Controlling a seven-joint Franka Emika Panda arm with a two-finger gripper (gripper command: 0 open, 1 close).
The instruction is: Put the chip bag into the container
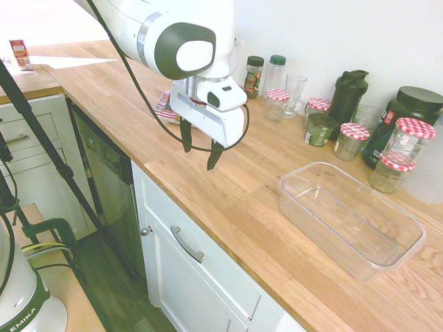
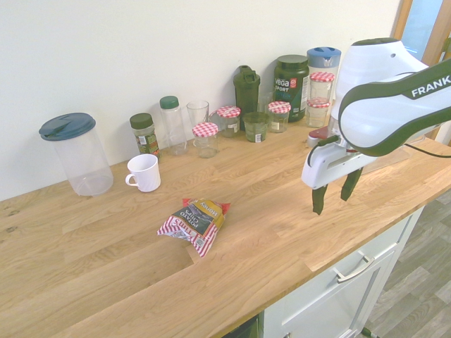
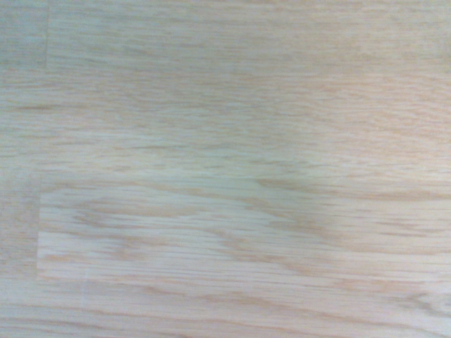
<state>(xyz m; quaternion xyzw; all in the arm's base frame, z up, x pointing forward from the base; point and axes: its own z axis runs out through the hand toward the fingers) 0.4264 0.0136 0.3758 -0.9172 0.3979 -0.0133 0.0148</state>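
Observation:
The chip bag [image 1: 168, 113] will buckle into a deep crease with flaring ends when the robot carries it, because the striped edge [image 1: 163, 105] looks thin and crinkled.
The chip bag [image 2: 194, 224], a crinkled packet with red-and-white striped edges, lies flat on the wooden counter; in the first exterior view only its corner [image 1: 164, 106] shows behind the arm. The container [image 1: 349, 218], a clear shallow plastic tub, stands empty on the counter close to the jars by the wall; in the second exterior view the arm hides most of it. My gripper [image 1: 201, 147] [image 2: 333, 193] hangs open above bare counter between the bag and the tub, holding nothing. The wrist view shows only wood grain.
Along the wall stand red-checked-lid jars [image 1: 354, 140], a drinking glass [image 1: 294, 93], a dark shaker bottle [image 2: 246, 91], a black tub [image 2: 291, 86], spice bottles [image 2: 144, 133], a white mug [image 2: 144, 172] and a clear pitcher with a blue lid [image 2: 74, 153]. The counter's front edge [image 1: 208, 228] drops to the cabinets.

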